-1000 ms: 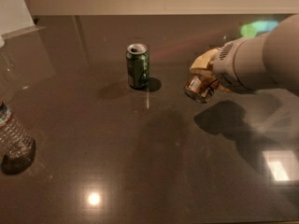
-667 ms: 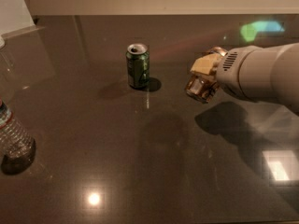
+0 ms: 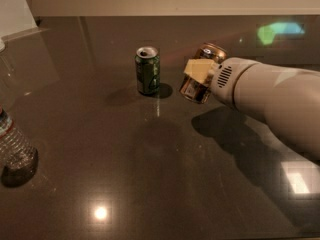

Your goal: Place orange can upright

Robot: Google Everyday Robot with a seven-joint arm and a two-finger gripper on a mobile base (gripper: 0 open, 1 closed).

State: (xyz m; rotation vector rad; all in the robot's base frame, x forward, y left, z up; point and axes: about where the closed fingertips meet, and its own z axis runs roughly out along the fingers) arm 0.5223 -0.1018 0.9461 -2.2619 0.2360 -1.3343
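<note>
The orange can hangs tilted [image 3: 194,89] next to the green can, so next my gripper turns the orange can upright and moves back to open table [image 3: 220,122] before lowering it.
The orange can [image 3: 201,86] is coppery and shiny with a silver top. It is held in my gripper [image 3: 199,70], tilted a little with its top leaning back and right, above the dark table [image 3: 150,174]. The gripper's tan finger [image 3: 197,69] lies across the can's front. The white arm [image 3: 265,96] comes in from the right. A green can [image 3: 148,70] stands upright on the table just left of the orange can, a small gap apart.
A clear plastic water bottle [image 3: 15,149] stands at the left edge of the table. A white wall runs along the table's far edge. The arm's shadow [image 3: 235,134] falls on the table below the arm.
The gripper has moved left toward the green can and the orange can has turned from nearly lying sideways to nearly upright.
</note>
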